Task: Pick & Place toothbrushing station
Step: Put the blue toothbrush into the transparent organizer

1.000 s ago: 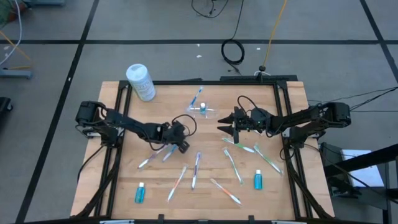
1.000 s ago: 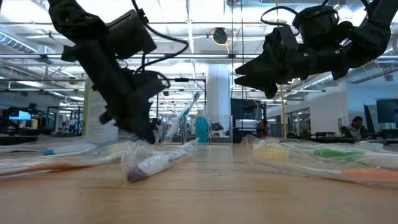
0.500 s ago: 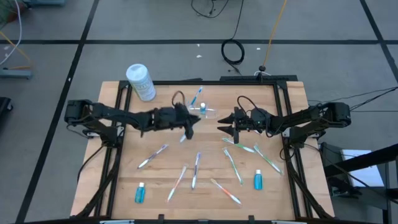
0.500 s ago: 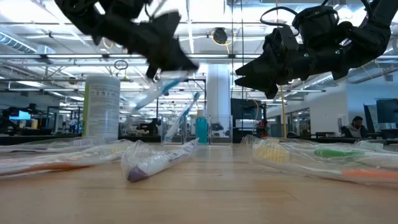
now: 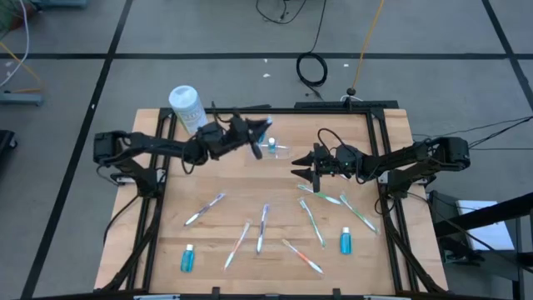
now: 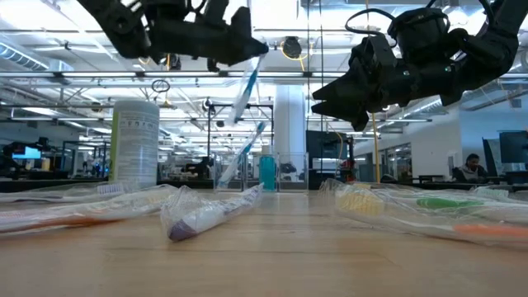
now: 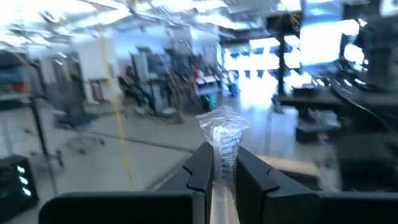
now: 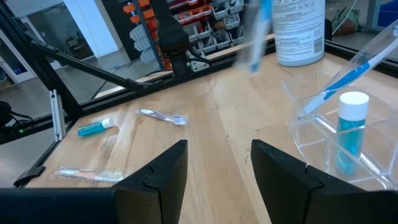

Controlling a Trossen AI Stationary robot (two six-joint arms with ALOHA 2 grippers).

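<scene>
My left gripper is nearest the holder's slot [image 6: 230, 172] that a blue toothbrush fills, so next I move the wrapped toothbrush past the blue tube and into the empty slot [image 6: 292, 172].
The see-through holder [image 5: 275, 151] stands on its base at the table's far middle. A blue toothbrush [image 8: 348, 74] leans in it and a blue tube [image 8: 351, 124] stands in it. The holder also shows in the low view [image 6: 285, 172]. My left gripper [image 5: 248, 137] is high above the table, just left of the holder, shut on a wrapped toothbrush [image 6: 246, 87]. My right gripper [image 5: 301, 167] is open and empty. It hovers above the table, to the right of the holder and nearer than it. My left gripper pinches the wrapped toothbrush [image 7: 222, 154] between its two fingers; only its head end sticks out past the fingertips. The toothbrush is lifted clear. In the low view it slants steeply down from the fingers, its lower end [image 6: 238, 115] above the holder's height.
A white canister [image 5: 188, 109] stands at the far left. Several wrapped toothbrushes lie loose on the near half, among them one at the left [image 5: 205, 208], one at the middle [image 5: 263, 227] and one at the right [image 5: 358, 212]. Two blue tubes [image 5: 187, 258] [image 5: 346, 242] lie near the front.
My left gripper has risen from the table's left middle with a wrapped toothbrush and gone toward the far edge and right, up beside the holder. The toothbrush is lifted clear and has tipped from nearly flat to steeply slanted.
</scene>
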